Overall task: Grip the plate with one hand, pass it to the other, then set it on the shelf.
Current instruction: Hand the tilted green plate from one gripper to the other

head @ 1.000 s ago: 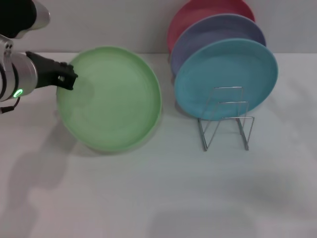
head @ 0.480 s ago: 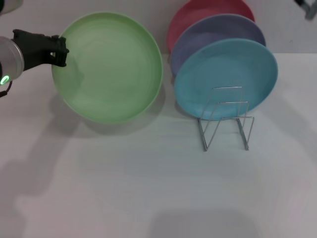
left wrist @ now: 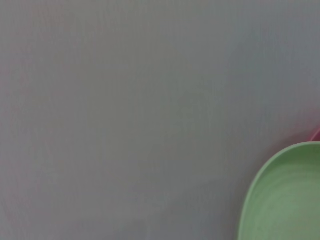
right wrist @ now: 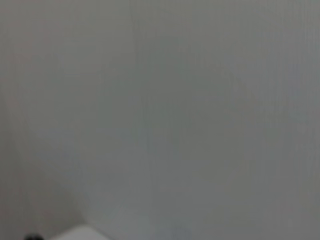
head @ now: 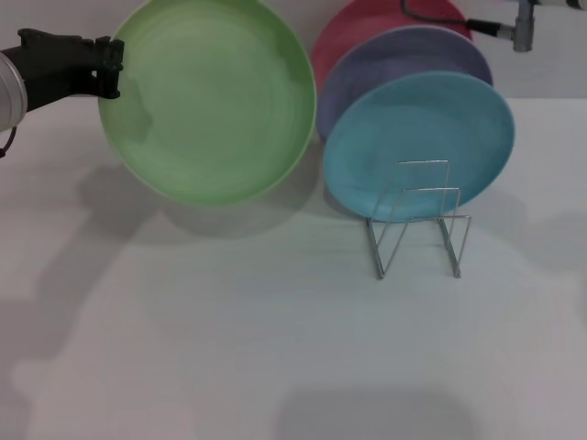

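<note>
I should keep moving my right gripper toward the light green plate's rim (head: 310, 88) opposite my left gripper, which holds the plate up, until its fingers straddle that rim (head: 299, 53) and close.
The light green plate (head: 209, 101) is held up off the table, tilted with its face toward me, at the upper left of the head view. My left gripper (head: 107, 67) is shut on its left rim. The plate's edge also shows in the left wrist view (left wrist: 285, 200). The shelf (head: 417, 225), a small silver wire rack, stands on the table to the right of the plate. A part of my right arm (head: 519, 27) with a cable shows at the top right edge, above the rack. Its gripper is out of view.
A turquoise plate (head: 417, 137) leans upright at the back of the rack. A lavender plate (head: 404, 57) and a red plate (head: 362, 27) stand behind it against the wall. The white table (head: 275, 348) stretches in front.
My left gripper has lifted the green plate up and slightly right, off the table. A part of my right arm has come into view at the top right.
</note>
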